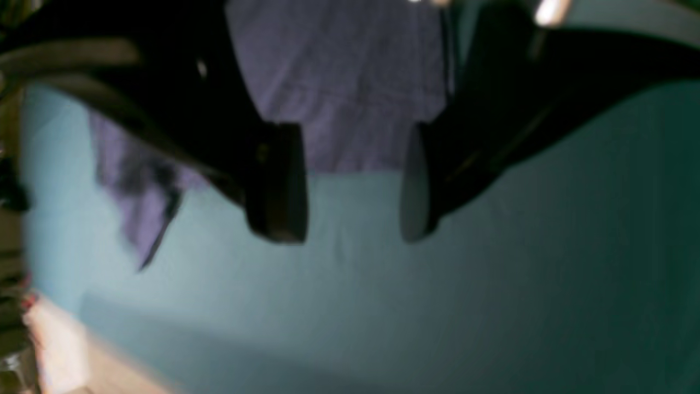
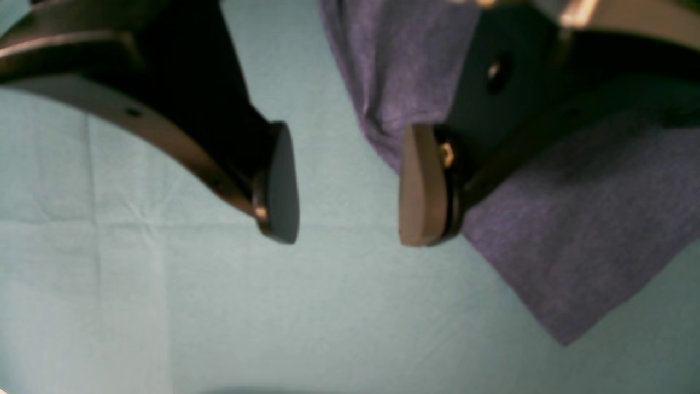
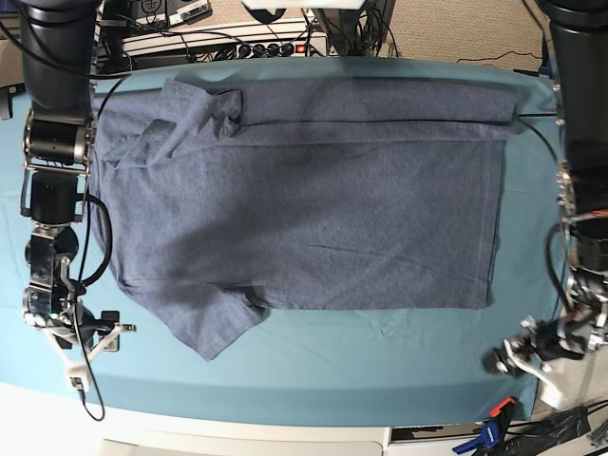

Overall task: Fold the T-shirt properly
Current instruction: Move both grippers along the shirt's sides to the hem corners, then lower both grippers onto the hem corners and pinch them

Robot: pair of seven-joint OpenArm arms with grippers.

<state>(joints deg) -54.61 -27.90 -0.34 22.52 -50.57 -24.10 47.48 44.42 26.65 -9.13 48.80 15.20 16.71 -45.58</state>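
Observation:
I should keep moving toward the T-shirt's front corner (image 3: 483, 301), which lies flat closer to my base than my left gripper's open fingers, until they straddle its side edge (image 3: 491, 277).
The slate-blue T-shirt (image 3: 313, 218) lies spread flat on the teal table cloth (image 3: 380, 370), plain side up. Its far edge is folded over into a band (image 3: 380, 109), and one sleeve (image 3: 214, 328) points toward the front left. My left gripper (image 3: 510, 358) is open and empty near the front right, off the shirt. In the left wrist view (image 1: 350, 186) it hangs over bare cloth, just short of the shirt's edge (image 1: 350, 82). My right gripper (image 3: 106, 332) is open and empty at the front left. In the right wrist view (image 2: 347, 186) the shirt (image 2: 574, 219) lies beside its right finger.
Cables and black equipment (image 3: 218, 38) line the table's far edge. A blue and orange clamp (image 3: 489, 432) sits at the front right corner. The table's front edge (image 3: 285, 418) runs just below the grippers. Both arm columns stand at the table's left and right sides.

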